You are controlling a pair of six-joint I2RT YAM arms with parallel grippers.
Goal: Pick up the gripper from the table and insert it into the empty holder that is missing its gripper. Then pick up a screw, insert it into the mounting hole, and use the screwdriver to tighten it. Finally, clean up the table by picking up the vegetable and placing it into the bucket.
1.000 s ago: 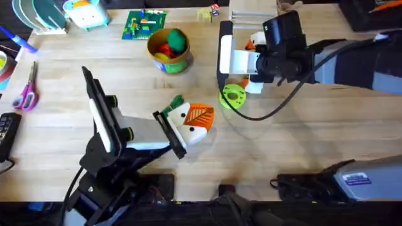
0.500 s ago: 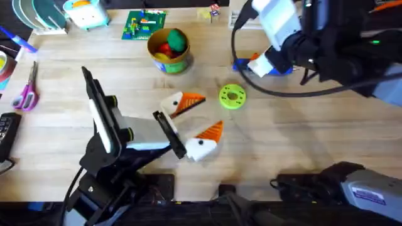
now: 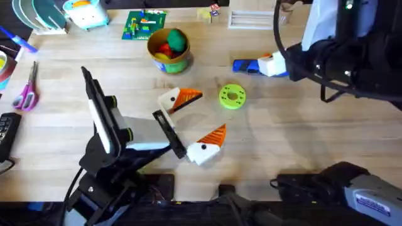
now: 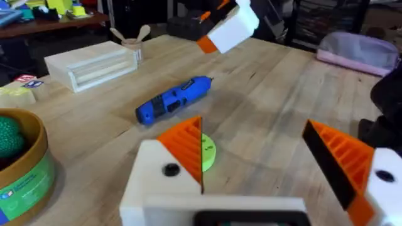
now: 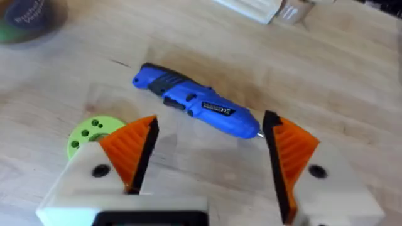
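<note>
The dark-green vegetable will sit on top, with its tips reaching the bucket's rim, when I lower it in, because rounded green and red toys (image 3: 171,46) crowd the bucket.
The blue screwdriver (image 3: 244,65) lies on the table at the back right, tip toward my right gripper (image 3: 276,65). That gripper hangs open just above it, orange pads spread either side of the screwdriver (image 5: 195,105) in the right wrist view. My left gripper (image 3: 193,122) stands open wide near the table's middle, nothing between its white fingers (image 3: 205,147). The yellow-tan bucket (image 3: 171,64) sits behind it, holding rounded green and red toys. The loose gripper, the holder, the screw and the vegetable are out of view.
A lime-green disc (image 3: 232,96) with holes lies between the two grippers. Purple scissors (image 3: 26,94) rest at the left edge. A green brick plate (image 3: 144,25) and a pale wooden block (image 3: 251,19) sit along the back. Cables run along the front edge.
My left gripper went from shut to wide open. The right arm rose and swung to the back right, uncovering the screwdriver. A green leafy bit by the left fingers no longer shows.
</note>
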